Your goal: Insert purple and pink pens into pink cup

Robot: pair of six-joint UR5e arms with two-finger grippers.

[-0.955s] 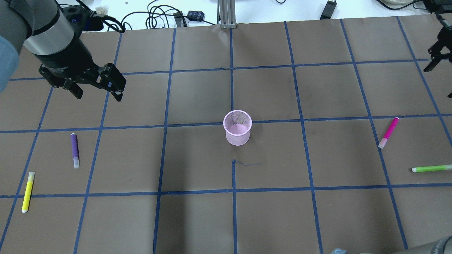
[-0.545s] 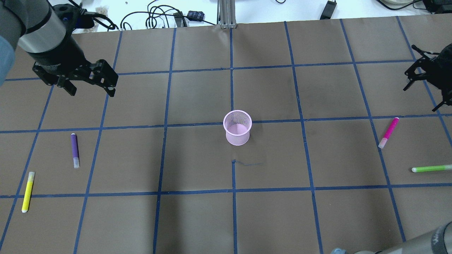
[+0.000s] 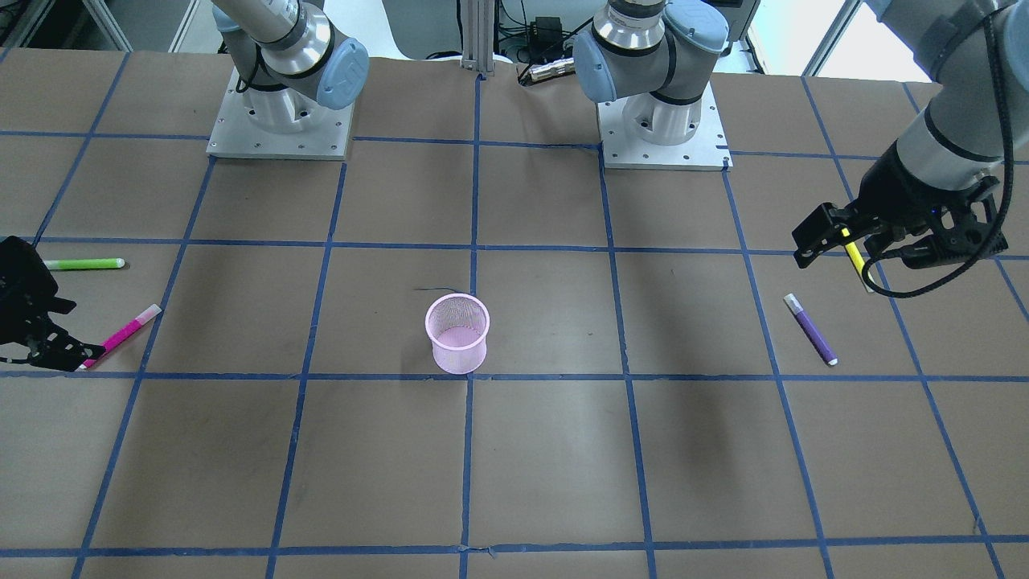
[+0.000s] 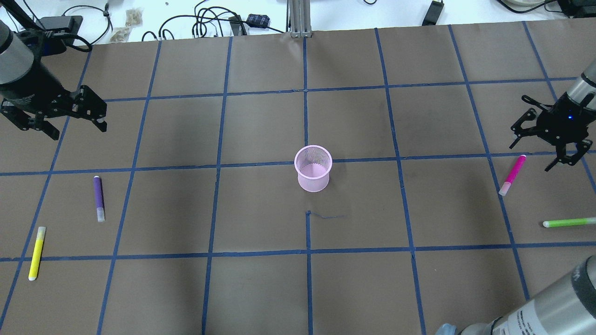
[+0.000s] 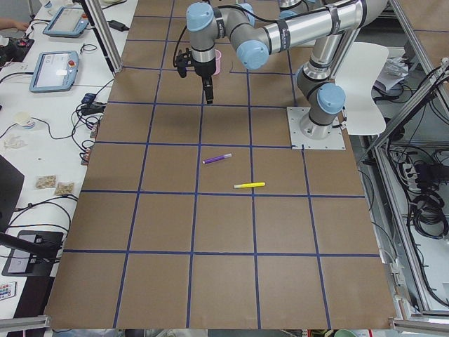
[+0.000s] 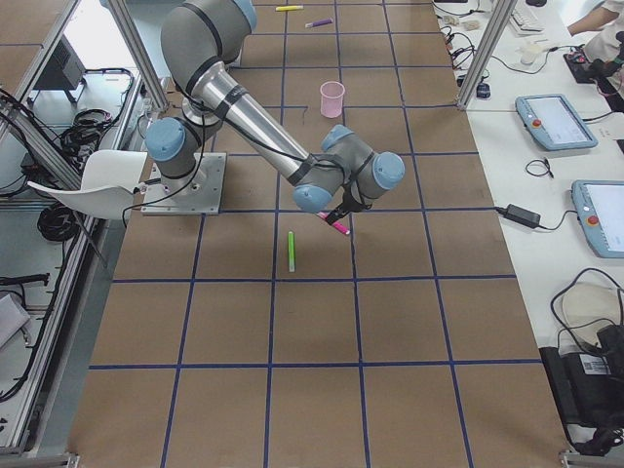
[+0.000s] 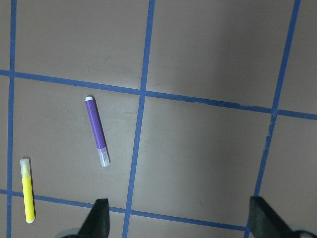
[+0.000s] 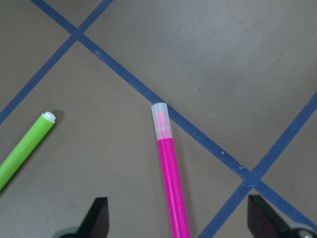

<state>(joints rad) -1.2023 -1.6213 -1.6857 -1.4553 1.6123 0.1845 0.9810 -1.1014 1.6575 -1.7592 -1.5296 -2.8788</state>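
The pink cup's opening is wide, so the pink pen will lean on the rim with its end poking out when I insert it.
The pink mesh cup stands upright at the table's middle, also in the front view. The purple pen lies flat on the left, seen in the left wrist view. The pink pen lies flat on the right. My left gripper is open and empty, high and beyond the purple pen. My right gripper is open and empty, low over the far end of the pink pen. In the right wrist view the pink pen runs between the open fingers.
A yellow pen lies near the purple pen at the table's left edge. A green pen lies near the pink pen, also in the right wrist view. Cables and small items sit beyond the table's far edge.
My left gripper has moved left, toward the table's left edge. My right gripper has come in from the far right and down, to just over the pink pen's far end.
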